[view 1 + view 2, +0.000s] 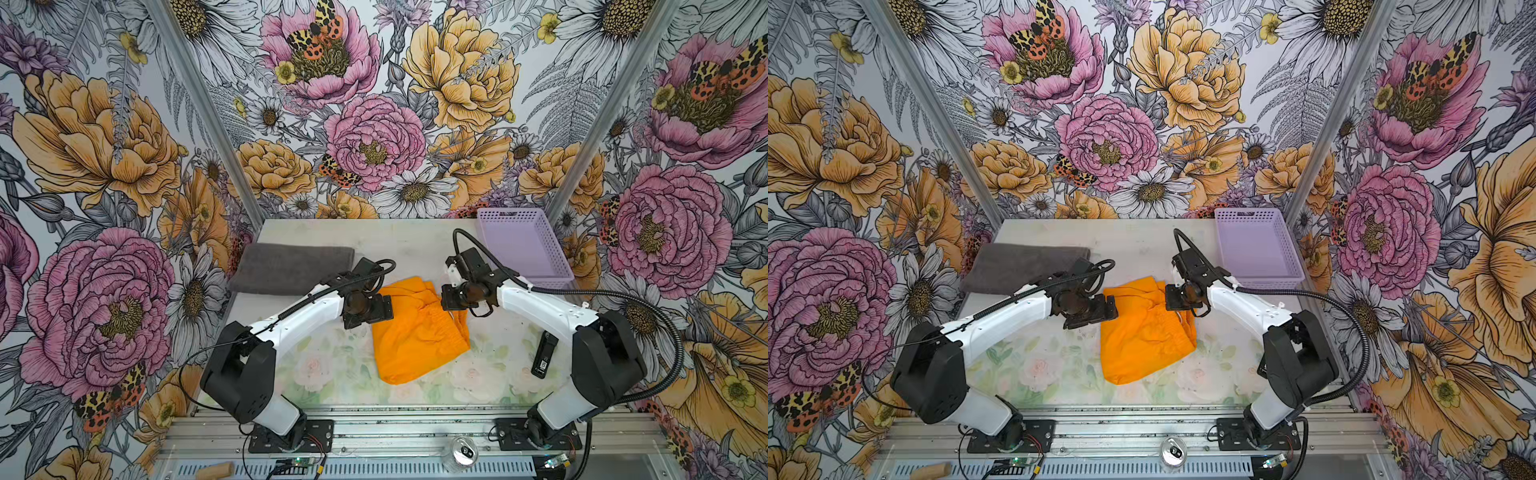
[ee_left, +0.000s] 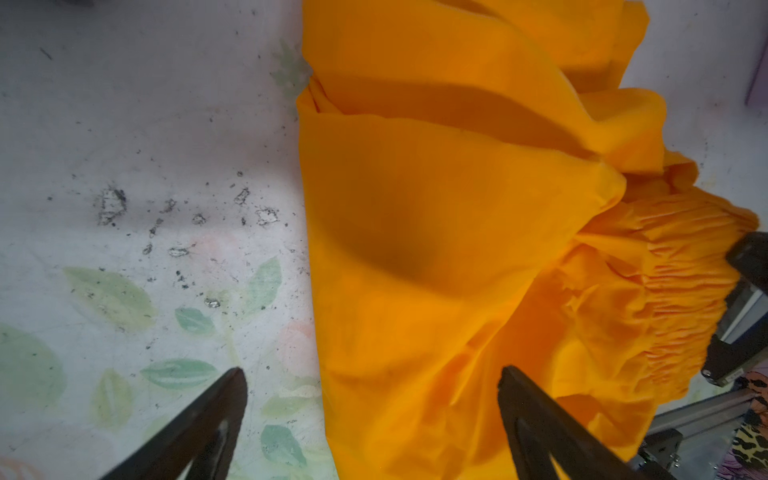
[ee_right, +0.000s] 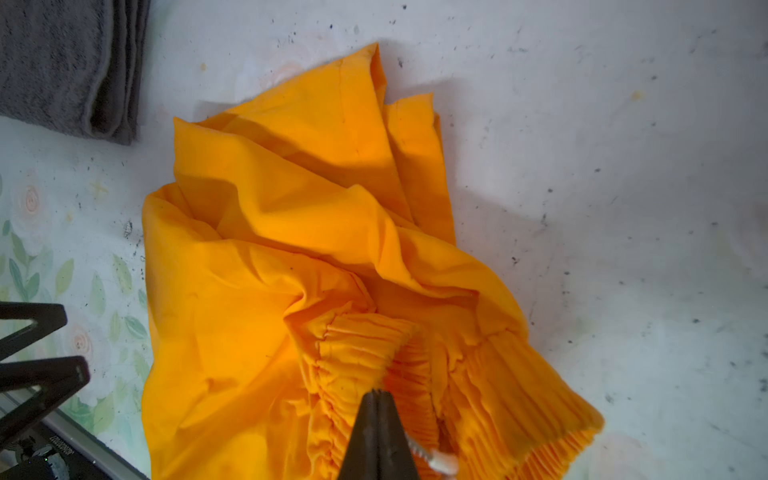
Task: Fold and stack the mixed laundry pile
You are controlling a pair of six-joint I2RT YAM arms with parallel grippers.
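I should use my right gripper to pull the orange shorts' elastic waistband (image 3: 364, 348) out toward the basket's side (image 1: 1212, 325) before folding, since it sits bunched over the crumpled cloth.
The orange shorts (image 1: 415, 332) (image 1: 1142, 332) lie crumpled at the table's middle. My right gripper (image 3: 378, 390) is shut, its tips pinching a raised ridge of the elastic waistband (image 3: 365, 353). The white drawstring end (image 3: 442, 461) shows beside them. My left gripper (image 2: 372, 370) is open and straddles the shorts' left edge, with one fingertip (image 2: 237, 374) over the bare table and the other over orange cloth (image 2: 457, 249). The dark grey towel (image 1: 291, 270) (image 3: 62, 62) lies folded at the back left, apart from both grippers.
A lavender perforated basket (image 1: 524, 245) (image 1: 1258, 245) stands empty at the back right. A black device (image 1: 544, 355) lies on the table under the right arm. A drinks can (image 1: 463, 451) and a wooden block (image 1: 216, 471) sit on the front rail.
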